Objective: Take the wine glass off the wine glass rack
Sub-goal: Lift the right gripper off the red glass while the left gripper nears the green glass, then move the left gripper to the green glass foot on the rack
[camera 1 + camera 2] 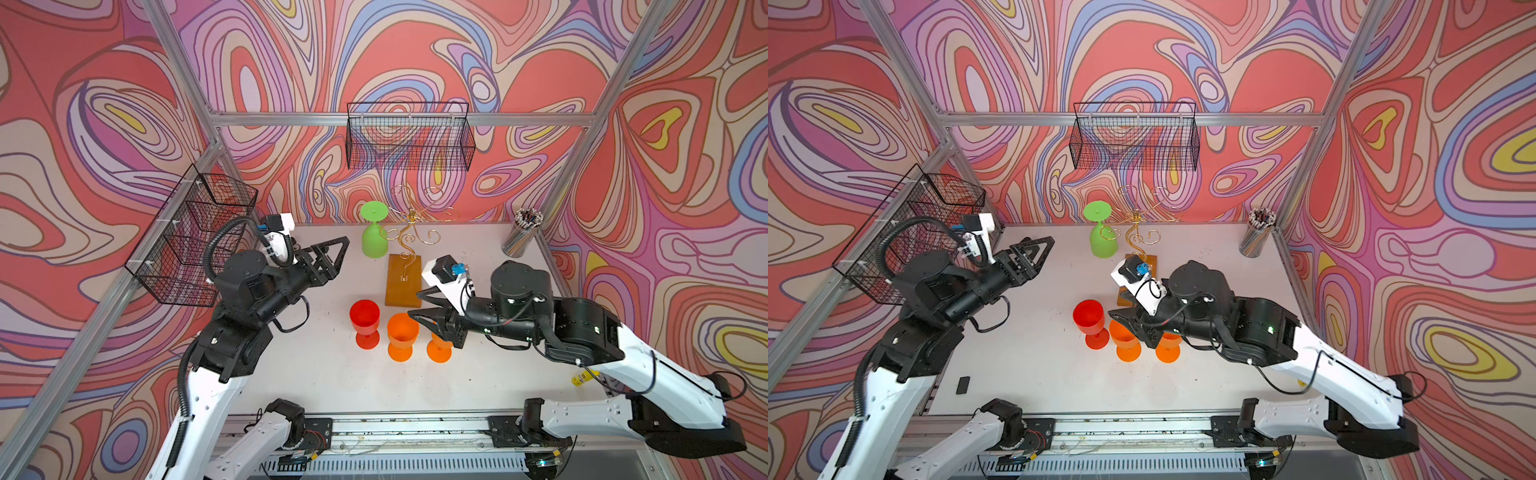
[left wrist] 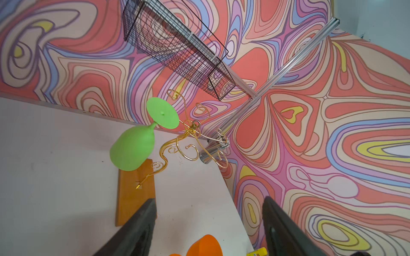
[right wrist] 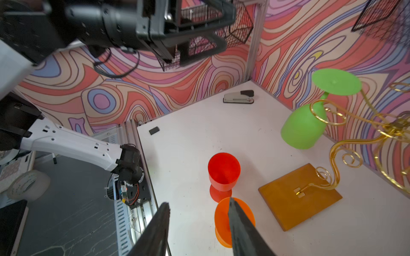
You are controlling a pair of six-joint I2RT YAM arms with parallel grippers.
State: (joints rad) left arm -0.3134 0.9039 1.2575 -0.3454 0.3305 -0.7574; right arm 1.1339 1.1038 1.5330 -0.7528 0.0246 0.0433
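My left gripper should pinch the green wine glass [image 1: 374, 239] by its foot [image 1: 373, 210] while my right gripper moves back, because the glass is hanging on my left gripper's side of the rack.
A green wine glass [image 1: 374, 245] [image 1: 1102, 241] hangs upside down from a curl of the gold wire wine glass rack [image 1: 409, 232] [image 1: 1138, 232], which stands on an amber wooden base [image 1: 403, 280] at the back middle of the table. My left gripper [image 1: 338, 259] [image 1: 1044, 257] hovers open to the left of the glass, apart from it; the left wrist view shows the glass [image 2: 133, 150] and rack [image 2: 188, 133] ahead of the empty gripper [image 2: 209, 199]. My right gripper [image 1: 413, 304] [image 3: 198, 200] is open, high above the orange glasses in front of the base.
A red glass [image 1: 365, 318] and two orange glasses [image 1: 402, 332] [image 1: 439, 349] stand upright in front of the rack. Black mesh baskets hang on the back wall [image 1: 409, 137] and left wall [image 1: 195, 241]. A pen cup [image 1: 521, 232] stands back right; a stapler [image 3: 238, 97] lies near the back left corner.
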